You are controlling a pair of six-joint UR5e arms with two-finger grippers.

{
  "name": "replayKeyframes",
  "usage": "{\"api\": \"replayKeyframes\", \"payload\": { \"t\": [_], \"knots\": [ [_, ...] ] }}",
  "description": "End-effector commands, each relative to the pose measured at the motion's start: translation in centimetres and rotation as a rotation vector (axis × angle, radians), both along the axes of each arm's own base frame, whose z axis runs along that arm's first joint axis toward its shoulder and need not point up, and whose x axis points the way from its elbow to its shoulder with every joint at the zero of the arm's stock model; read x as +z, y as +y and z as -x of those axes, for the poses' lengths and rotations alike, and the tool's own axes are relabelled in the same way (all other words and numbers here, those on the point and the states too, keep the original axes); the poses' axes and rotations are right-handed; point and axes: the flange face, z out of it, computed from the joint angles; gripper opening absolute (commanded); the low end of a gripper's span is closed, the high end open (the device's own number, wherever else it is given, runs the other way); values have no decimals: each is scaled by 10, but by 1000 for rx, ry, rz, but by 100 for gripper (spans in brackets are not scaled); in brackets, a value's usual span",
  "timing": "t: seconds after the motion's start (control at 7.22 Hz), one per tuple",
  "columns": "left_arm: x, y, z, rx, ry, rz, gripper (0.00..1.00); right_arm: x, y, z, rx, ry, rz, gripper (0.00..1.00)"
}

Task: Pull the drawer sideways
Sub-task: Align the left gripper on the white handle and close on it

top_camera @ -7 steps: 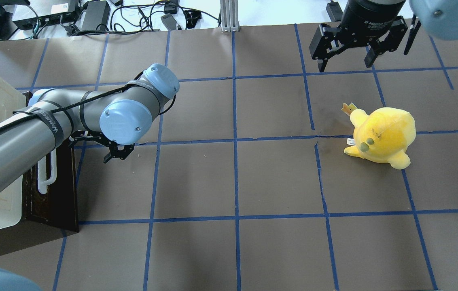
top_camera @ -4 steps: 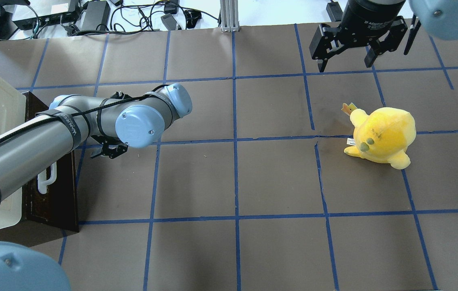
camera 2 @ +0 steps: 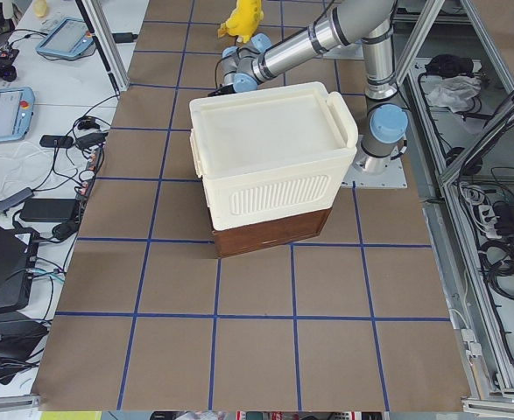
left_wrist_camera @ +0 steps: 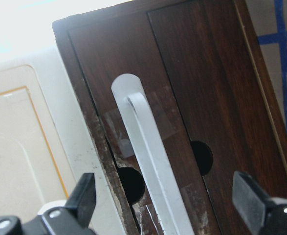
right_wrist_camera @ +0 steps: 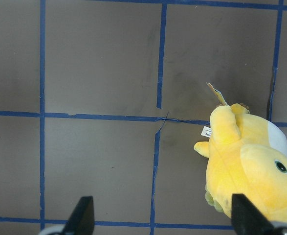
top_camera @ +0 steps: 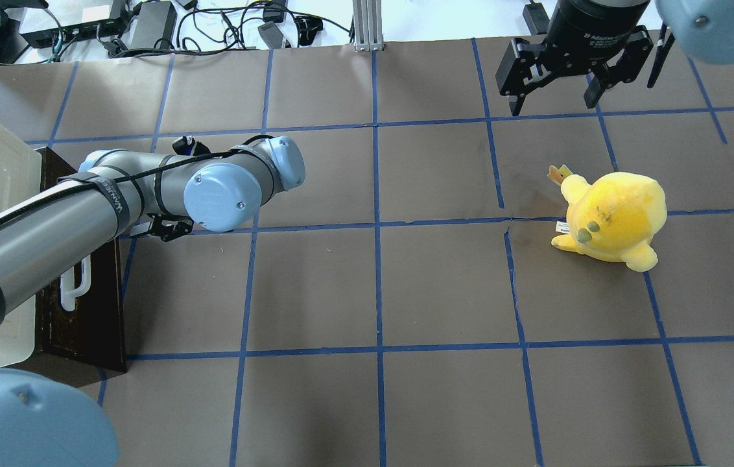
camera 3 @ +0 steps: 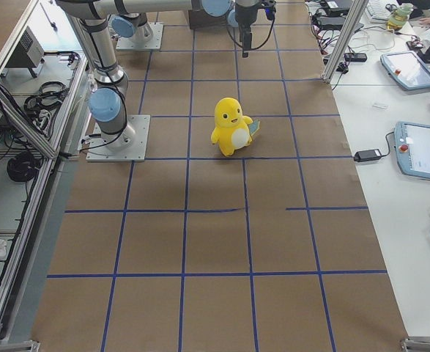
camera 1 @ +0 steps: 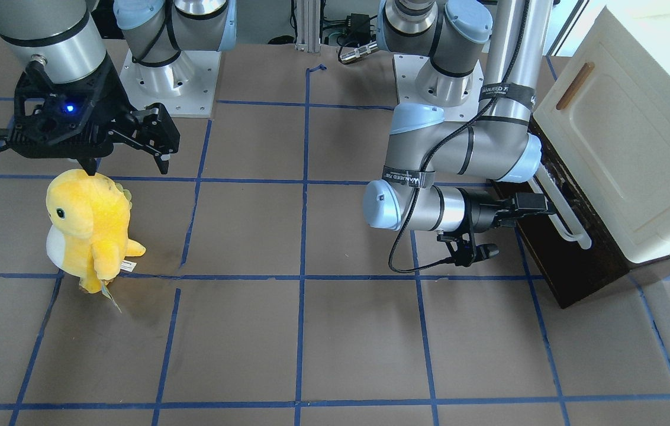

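A seam [left_wrist_camera: 168,78] runs between the drawer front [left_wrist_camera: 121,54] and the brown panel below. The drawer will slide straight out when I pull, and that panel will stay in place.
The drawer [camera 1: 554,260] has a dark brown wooden front and a long white bar handle [camera 1: 561,208], and sits under the cream cabinet [camera 1: 625,142]. My left gripper [camera 1: 539,204] points sideways at that handle. In the left wrist view the gripper [left_wrist_camera: 165,208] is open, with one finger [left_wrist_camera: 84,196] on each side of the white handle [left_wrist_camera: 148,156] and the brown front [left_wrist_camera: 207,88] close behind. In the overhead view the drawer [top_camera: 85,311] is at the left and the arm hides the gripper. My right gripper [top_camera: 555,104] is open and empty, high above the table.
A yellow plush toy [top_camera: 613,217] stands on the brown gridded table [top_camera: 373,292] on the right side, below my right gripper; it also shows in the right wrist view [right_wrist_camera: 251,166]. The cabinet door has a small brown wooden handle [camera 1: 575,86]. Cables and power bricks [top_camera: 146,26] lie beyond the far edge.
My left arm's wrist has swung and the left gripper has moved left, in toward the drawer's white handle. The drawer, right arm and plush toy have not moved.
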Motion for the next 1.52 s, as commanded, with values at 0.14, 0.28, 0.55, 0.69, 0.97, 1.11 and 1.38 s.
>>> {"api": "replayKeyframes", "payload": {
  "t": [0.14,0.28,0.55,0.69,0.97,1.11,1.38],
  "knots": [
    [-5,-1,-25,47,-6,-12,100,0,0,0,0,0,0,100],
    [-7,-1,-30,56,-7,-21,100,0,0,0,0,0,0,100],
    [-19,4,-31,50,-28,-69,100,0,0,0,0,0,0,100],
    [-21,2,-31,41,-41,-67,100,0,0,0,0,2,0,100],
    [-33,5,-32,42,-45,-100,100,0,0,0,0,0,0,100],
    [-30,10,-38,52,-51,-161,100,0,0,0,0,0,0,100],
    [-30,12,-39,55,-54,-166,99,0,0,0,0,0,0,100]
  ]
}}
